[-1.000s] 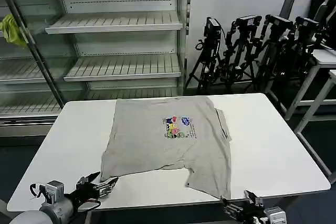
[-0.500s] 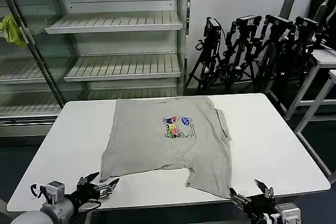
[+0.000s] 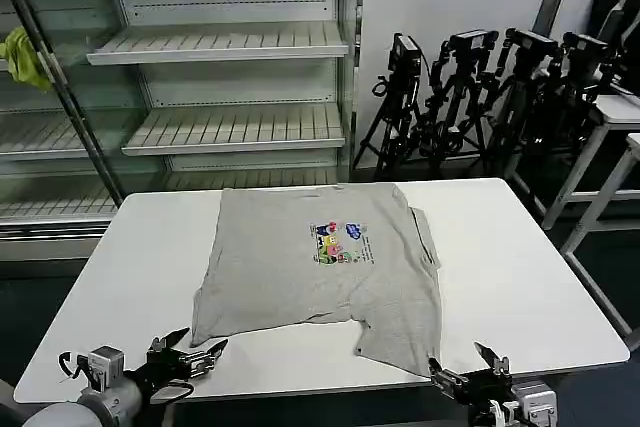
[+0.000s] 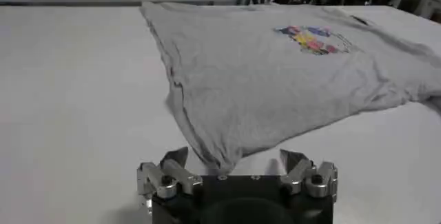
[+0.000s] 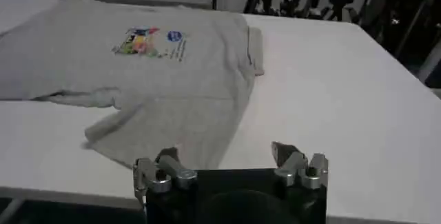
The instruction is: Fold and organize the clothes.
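Observation:
The thin sleeve (image 3: 402, 335) sticks out past the shirt's near edge (image 3: 300, 324), so it will fold over the shirt softly, and the near edge will cover the lower part of the print when I lift the sleeve's corner and the shirt's near left corner together.
A light grey short-sleeved shirt (image 3: 320, 277) with a small multicoloured chest print lies spread, a little rumpled, on the white table (image 3: 520, 267). My left gripper (image 3: 190, 352) hovers open at the table's near edge, just off the shirt's near left corner. In the left wrist view the shirt (image 4: 275, 74) tapers to a corner between the open fingers of that gripper (image 4: 234, 158). My right gripper (image 3: 470, 372) is open at the near edge, just right of the shirt's near right corner. In the right wrist view the shirt (image 5: 158, 60) lies ahead of the gripper (image 5: 224, 153), whose fingers hold nothing.
Behind the table stand empty white shelves (image 3: 220, 42), with a yellow-green cloth (image 3: 22, 55) hanging at the far left. Black tripods (image 3: 480, 87) are clustered at the back right, and another table edge (image 3: 620, 107) stands at the far right.
My right gripper rose and swung to the right along the near edge, then came back slightly left. The left gripper and the shirt have stayed put.

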